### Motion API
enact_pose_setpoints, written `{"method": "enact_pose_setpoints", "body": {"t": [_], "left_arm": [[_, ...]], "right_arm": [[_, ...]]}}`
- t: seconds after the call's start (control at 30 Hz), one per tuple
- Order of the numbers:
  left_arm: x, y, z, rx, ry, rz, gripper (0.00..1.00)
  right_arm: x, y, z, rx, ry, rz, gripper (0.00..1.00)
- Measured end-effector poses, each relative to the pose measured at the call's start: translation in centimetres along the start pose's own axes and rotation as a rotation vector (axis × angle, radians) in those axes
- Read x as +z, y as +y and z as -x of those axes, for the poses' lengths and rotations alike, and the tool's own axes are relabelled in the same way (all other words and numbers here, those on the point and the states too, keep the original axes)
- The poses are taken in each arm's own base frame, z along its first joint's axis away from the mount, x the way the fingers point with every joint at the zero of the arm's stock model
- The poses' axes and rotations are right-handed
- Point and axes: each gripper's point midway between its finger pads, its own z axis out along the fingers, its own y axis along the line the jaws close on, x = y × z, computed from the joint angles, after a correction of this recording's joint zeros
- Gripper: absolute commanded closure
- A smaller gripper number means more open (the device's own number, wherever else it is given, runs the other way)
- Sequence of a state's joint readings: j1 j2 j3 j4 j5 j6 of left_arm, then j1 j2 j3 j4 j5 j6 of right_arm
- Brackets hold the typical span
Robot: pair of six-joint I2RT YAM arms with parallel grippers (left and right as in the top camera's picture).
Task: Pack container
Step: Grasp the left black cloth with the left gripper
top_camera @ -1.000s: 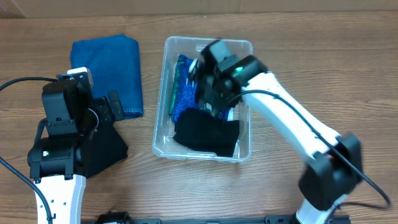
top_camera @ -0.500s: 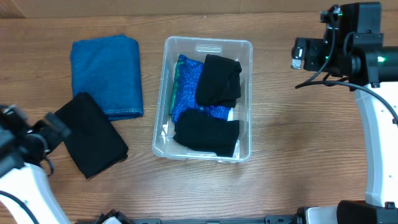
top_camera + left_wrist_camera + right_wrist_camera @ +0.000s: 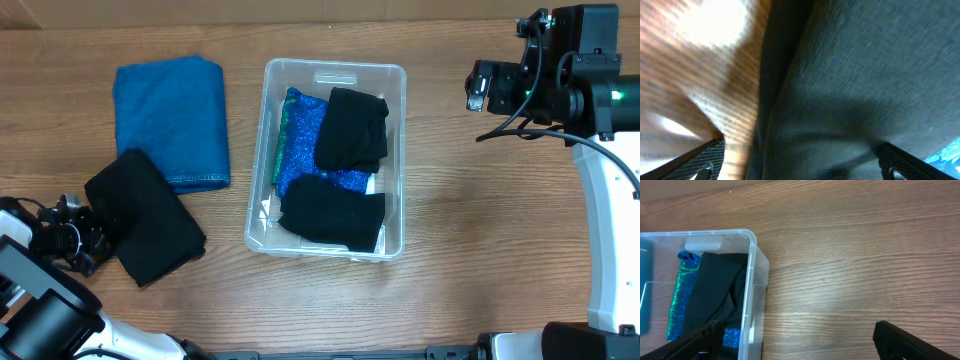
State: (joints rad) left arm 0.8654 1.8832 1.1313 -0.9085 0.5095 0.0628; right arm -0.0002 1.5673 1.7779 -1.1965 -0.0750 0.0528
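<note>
The folded black cloth (image 3: pixel 147 218) is on the other side of the container from the robot's right gripper, so the robot's left gripper should move the cloth onto the front black cloth inside (image 3: pixel 332 213).
The clear plastic container (image 3: pixel 396 160) stands mid-table and holds a sparkly blue cloth (image 3: pixel 296 150) and two black cloths, one at the back (image 3: pixel 352 130) and one at the front (image 3: pixel 332 215). It also shows in the right wrist view (image 3: pixel 756 280). A folded black cloth (image 3: pixel 150 215) lies on the table at the left and fills the left wrist view (image 3: pixel 860 90). My left gripper (image 3: pixel 82 235) is open low at that cloth's left edge, its fingers (image 3: pixel 707 160) wide apart around it. My right gripper (image 3: pixel 482 88) is open and empty above bare table right of the container.
A folded blue cloth (image 3: pixel 170 120) lies at the back left, touching the black cloth's far corner. The right arm's white link (image 3: pixel 610 230) runs down the right edge. Cables (image 3: pixel 30 210) trail by the left arm.
My right arm left the second black cloth in the container and pulled back to the far right. My left arm drew back to the lower left and now sits at the loose black cloth's edge.
</note>
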Motion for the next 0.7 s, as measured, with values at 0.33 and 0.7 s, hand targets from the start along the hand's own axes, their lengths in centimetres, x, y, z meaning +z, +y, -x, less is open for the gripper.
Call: {"method": "enact_pose_setpoints", "body": {"t": [0.33, 0.7], "left_arm": [[1.1, -3.6, -1.6, 0.091, 0.076, -0.123, 0.96], [-17.7, -20.4, -5.0, 0.543, -0.444, -0.289, 0.96]], "right_arm": [[0.0, 0.0, 0.0, 0.000, 0.000, 0.000, 0.00], [0.0, 0.0, 0.0, -0.001, 0.000, 0.000, 0.00]]}}
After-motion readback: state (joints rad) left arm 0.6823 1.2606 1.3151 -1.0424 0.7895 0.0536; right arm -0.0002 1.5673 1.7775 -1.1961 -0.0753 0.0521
